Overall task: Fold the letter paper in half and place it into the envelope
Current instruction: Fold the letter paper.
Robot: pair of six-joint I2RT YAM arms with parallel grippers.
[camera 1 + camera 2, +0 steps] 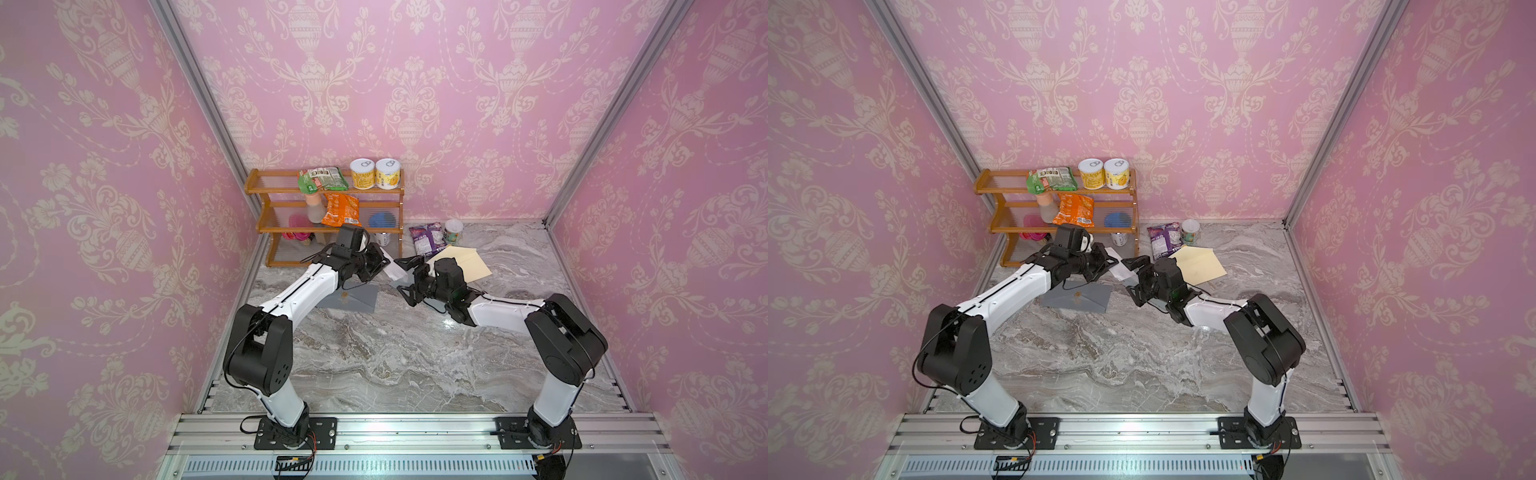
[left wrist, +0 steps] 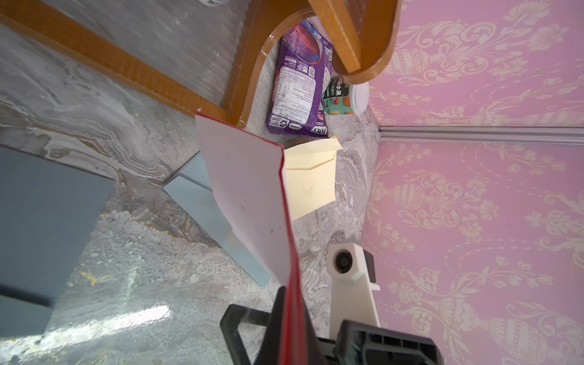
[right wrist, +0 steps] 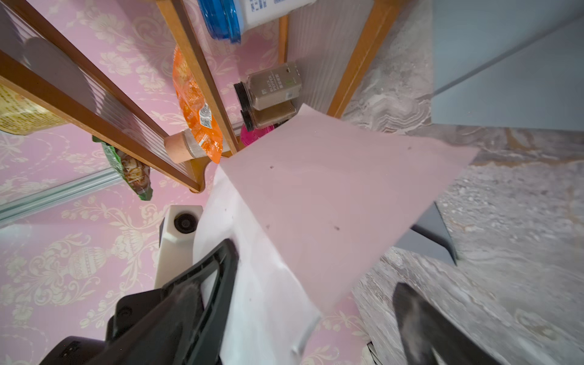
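Note:
My right gripper has the letter paper (image 3: 273,243) standing between its open fingers, clear of both. Next, I pull back, line up the fingers and close them on the paper's near end (image 3: 292,331).
The folded letter paper (image 1: 392,270) (image 1: 1121,270), white with a red edge, hangs in the air between the two arms. My left gripper (image 1: 384,259) (image 2: 289,294) is shut on its edge; the red fold (image 2: 292,252) runs out from the jaws. My right gripper (image 1: 407,279) (image 3: 316,275) stands open around the paper's other end. The sheet (image 3: 331,205) stands between the fingers, clear of both. The cream envelope (image 1: 471,266) (image 2: 313,183) lies flat on the marble table behind the right wrist, flap open.
A wooden rack (image 1: 266,226) with cans, snack bags and jars stands at the back left, close to the left gripper. A purple bag (image 1: 426,237) and a cup (image 1: 454,230) sit by the back wall. A grey flat envelope (image 1: 353,297) lies under the left forearm.

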